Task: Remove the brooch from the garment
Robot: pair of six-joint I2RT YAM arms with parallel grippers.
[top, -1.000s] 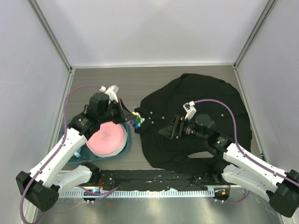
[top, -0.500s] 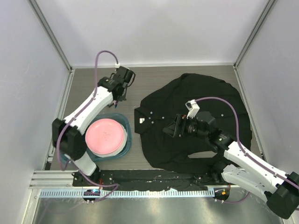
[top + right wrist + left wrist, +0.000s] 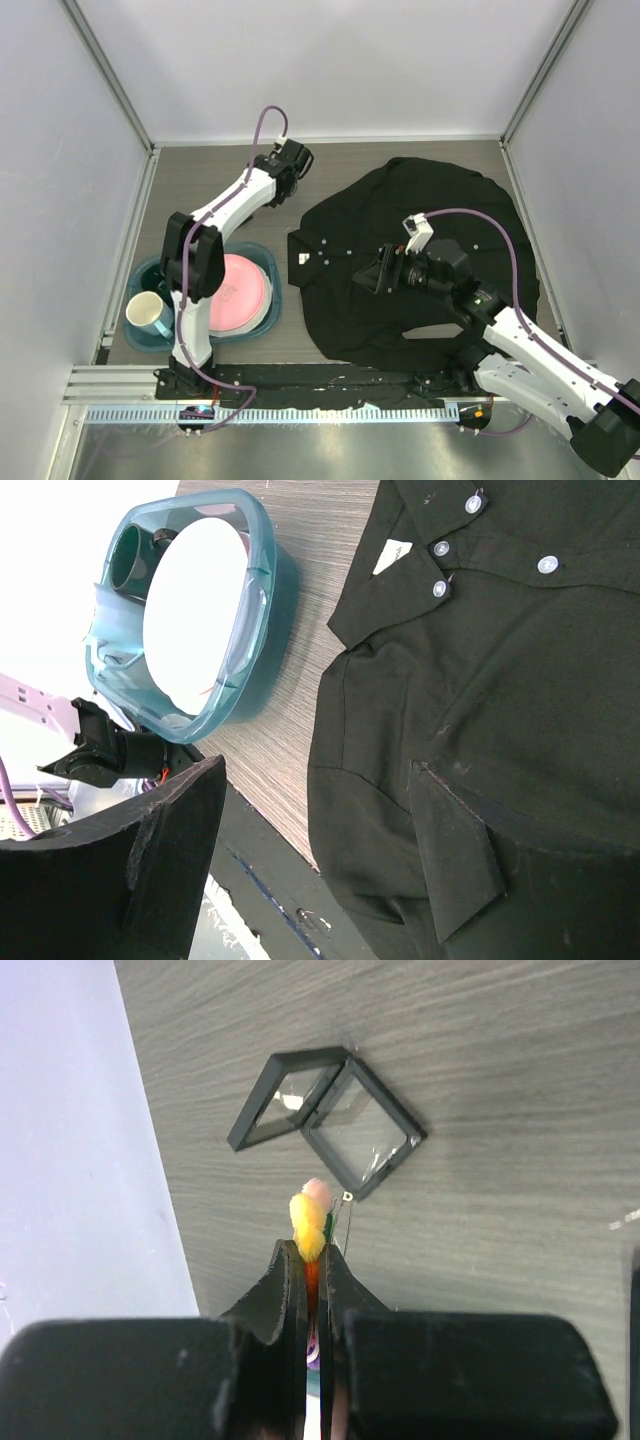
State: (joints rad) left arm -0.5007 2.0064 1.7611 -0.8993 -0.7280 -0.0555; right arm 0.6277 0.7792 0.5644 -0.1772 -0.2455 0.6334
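Observation:
I can see the case's lid point(image 3: 285, 1100) open, its flat half point(image 3: 362, 1125) empty ahead of the brooch, so my left gripper keeps lowering it and releases inside that half.
The brooch point(image 3: 308, 1225) is off the garment, and my left gripper point(image 3: 310, 1252) is shut on it, with yellow and orange petals poking past the fingertips. In the top view that gripper point(image 3: 290, 164) is stretched to the far back of the table, left of the black garment point(image 3: 440, 215), and the brooch is hidden there. The garment point(image 3: 500, 680) lies flat with its white buttons point(image 3: 441, 548) showing. My right gripper point(image 3: 384, 270) hovers open over the shirt's middle; its fingers point(image 3: 455, 860) hold nothing.
An open black-framed clear case point(image 3: 325, 1120) lies on the table just beyond the left fingertips. A blue bin point(image 3: 262, 252) at the left holds a pink plate point(image 3: 240, 292) and a mug point(image 3: 147, 312). White walls close in the table.
My left arm has swung from the shirt collar, over the bin, to the far back of the table with the brooch in its grip. The right gripper has barely shifted.

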